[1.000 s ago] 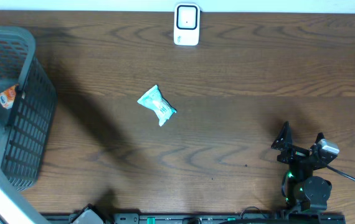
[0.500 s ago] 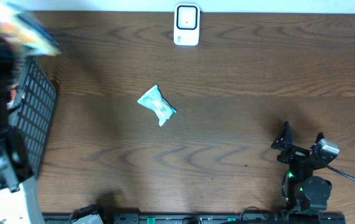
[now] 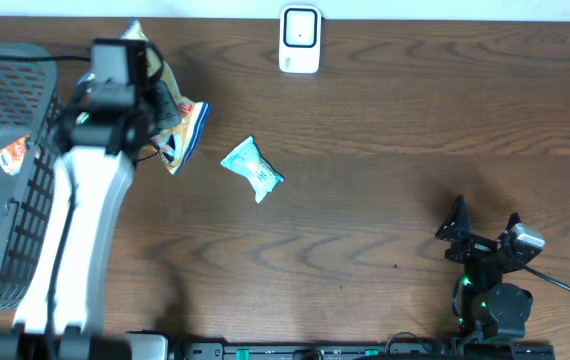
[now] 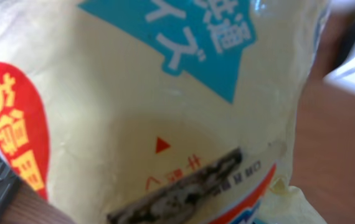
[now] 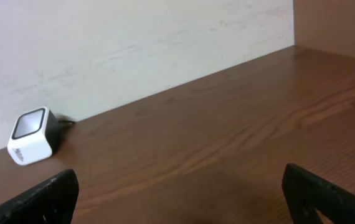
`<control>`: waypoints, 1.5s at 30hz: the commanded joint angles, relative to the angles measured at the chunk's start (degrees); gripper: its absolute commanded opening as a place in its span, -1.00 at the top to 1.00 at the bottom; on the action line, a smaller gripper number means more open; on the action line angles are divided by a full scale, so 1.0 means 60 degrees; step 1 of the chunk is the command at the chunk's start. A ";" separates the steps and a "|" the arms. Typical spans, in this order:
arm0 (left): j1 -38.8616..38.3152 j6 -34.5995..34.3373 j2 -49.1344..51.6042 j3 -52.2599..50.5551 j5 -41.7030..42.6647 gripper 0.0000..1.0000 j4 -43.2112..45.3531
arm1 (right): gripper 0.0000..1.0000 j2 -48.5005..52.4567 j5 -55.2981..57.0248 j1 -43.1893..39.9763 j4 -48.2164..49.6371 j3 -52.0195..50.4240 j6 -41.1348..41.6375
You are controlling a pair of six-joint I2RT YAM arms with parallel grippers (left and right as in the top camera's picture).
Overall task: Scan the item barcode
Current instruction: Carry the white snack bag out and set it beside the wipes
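My left gripper should move next over the open wood, as the snack bag (image 3: 181, 134) is clear of the basket, and let it go beside the teal packet (image 3: 252, 169).
My left gripper (image 3: 157, 118) is shut on a pale yellow snack bag (image 3: 181, 130) with red and blue print, held above the table just right of the basket. That bag (image 4: 134, 112) fills the left wrist view and hides the fingers; a dark smeared strip runs across its lower part. The white barcode scanner (image 3: 299, 40) stands at the table's far edge, also visible as a small white box (image 5: 33, 135) in the right wrist view. Near the front right of the table, my right gripper (image 3: 483, 228) stands open with nothing between its fingers (image 5: 184, 199).
A small teal packet (image 3: 252, 169) lies on the wooden table, just right of the held bag. The dark mesh basket (image 3: 25, 60) at the left holds more items, among them an orange-labelled one (image 3: 10, 157). A pale wall rises behind the scanner.
The left arm has swung out of the basket and to the right, carrying the yellow bag over the table toward the teal packet. The right arm has not moved.
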 commanded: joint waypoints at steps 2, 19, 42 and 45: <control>-0.0153 0.0834 0.1836 0.0073 -0.0576 0.85 -0.0036 | -0.99 -0.0033 0.0015 0.0033 -0.0022 -0.0011 0.0120; -0.2634 0.2994 0.5009 0.0073 -0.0532 0.85 0.0182 | -0.98 -0.0033 0.0011 0.0033 -0.0022 -0.0011 0.0120; -0.3956 0.2375 0.1300 0.0841 -0.2313 -0.93 0.0106 | -0.99 -0.0033 0.0011 0.0033 -0.0022 -0.0011 0.0120; -0.3719 0.2379 -0.0372 0.0874 -0.3304 -0.97 0.0878 | -0.99 -0.0033 0.0011 0.0033 -0.0022 -0.0007 0.0120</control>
